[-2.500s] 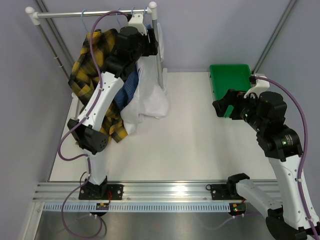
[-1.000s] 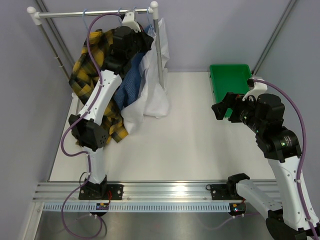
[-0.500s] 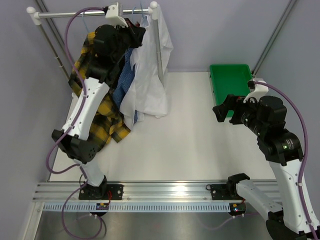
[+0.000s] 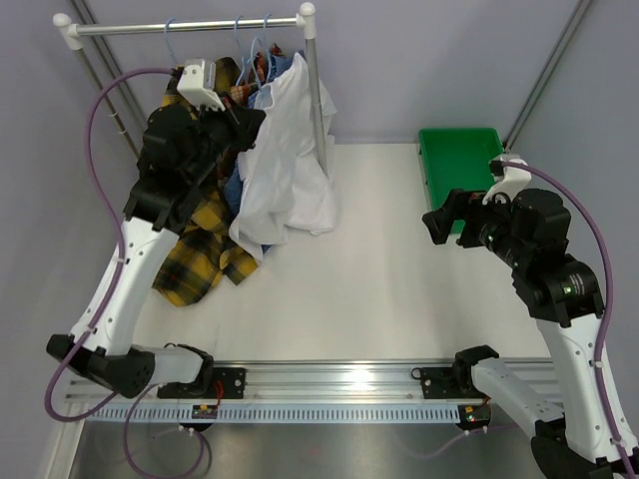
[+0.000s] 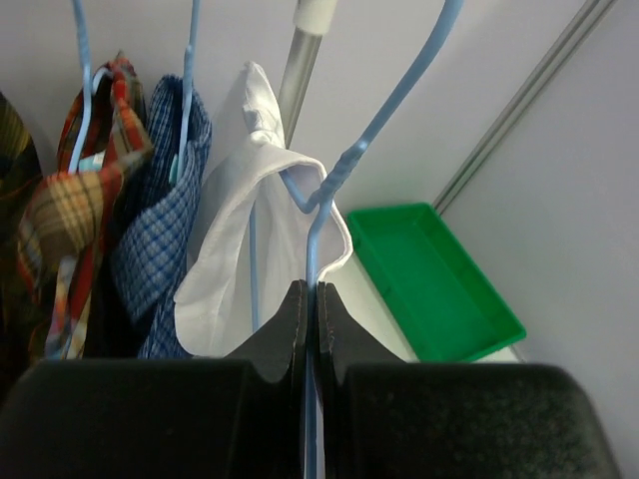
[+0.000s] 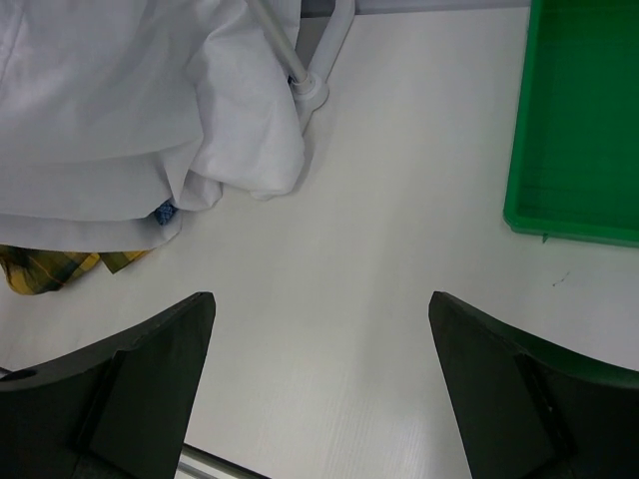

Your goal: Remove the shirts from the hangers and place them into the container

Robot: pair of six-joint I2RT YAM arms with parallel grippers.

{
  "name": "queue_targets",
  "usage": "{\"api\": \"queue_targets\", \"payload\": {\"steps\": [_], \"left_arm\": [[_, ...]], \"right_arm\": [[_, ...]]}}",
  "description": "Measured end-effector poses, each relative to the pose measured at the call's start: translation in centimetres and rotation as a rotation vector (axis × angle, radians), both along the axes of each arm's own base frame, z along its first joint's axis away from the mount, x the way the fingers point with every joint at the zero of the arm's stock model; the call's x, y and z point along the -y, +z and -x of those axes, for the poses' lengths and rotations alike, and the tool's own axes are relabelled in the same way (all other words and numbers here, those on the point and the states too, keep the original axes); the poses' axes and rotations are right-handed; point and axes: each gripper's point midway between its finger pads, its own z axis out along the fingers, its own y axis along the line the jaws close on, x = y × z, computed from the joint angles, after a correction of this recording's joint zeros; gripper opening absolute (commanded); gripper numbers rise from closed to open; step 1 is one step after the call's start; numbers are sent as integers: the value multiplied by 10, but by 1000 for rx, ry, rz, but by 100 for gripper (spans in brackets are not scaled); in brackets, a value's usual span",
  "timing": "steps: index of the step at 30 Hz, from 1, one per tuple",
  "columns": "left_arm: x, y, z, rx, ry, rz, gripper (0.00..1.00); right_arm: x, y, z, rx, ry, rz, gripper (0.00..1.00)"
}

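The white shirt is against the rail's post (image 4: 318, 105), so the robot's left gripper should move the hanger back toward the robot and into the open before the right gripper takes the collar (image 5: 336, 228).
My left gripper (image 5: 318, 295) is shut on the thin light-blue wire of a hanger (image 5: 384, 115), whose hook runs out of the top of the view. That hanger carries the white shirt (image 5: 262, 225). From above, the left gripper (image 4: 252, 118) sits just below the rail at the white shirt's (image 4: 290, 165) collar. Beside it hang the blue check shirt (image 5: 160, 230), the red plaid shirt (image 5: 90, 190) and the yellow-and-black plaid shirt (image 4: 200, 254). The green container (image 4: 459, 155) lies at the back right. My right gripper (image 4: 446, 218) stands open and empty next to it, over bare table (image 6: 319, 297).
The metal rail (image 4: 190, 27) with white end caps spans the back left, with other hangers (image 4: 240, 28) hooked on it. Its upright post (image 4: 318, 95) stands behind the white shirt, its foot (image 6: 310, 95) on the table. Grey walls close in behind and on both sides.
My left arm has swung left and toward the near side, drawing the hanger and white shirt collar away from the rail's right end. The right arm has barely moved.
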Motion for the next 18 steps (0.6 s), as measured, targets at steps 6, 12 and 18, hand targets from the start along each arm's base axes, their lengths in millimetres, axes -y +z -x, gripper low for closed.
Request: {"api": "queue_targets", "payload": {"steps": [6,12,18], "left_arm": [[-14,-26,60,-31,-60,-55,0],[-33,-14,123,30,-101,-73,0],[-56,11,167,87,-74,-92,0]], "right_arm": [[-10,10,-4,11,55,-13,100],[-31,50,-14,81,152,-63,99],[-47,64,-31,100,217,-91,99]]}}
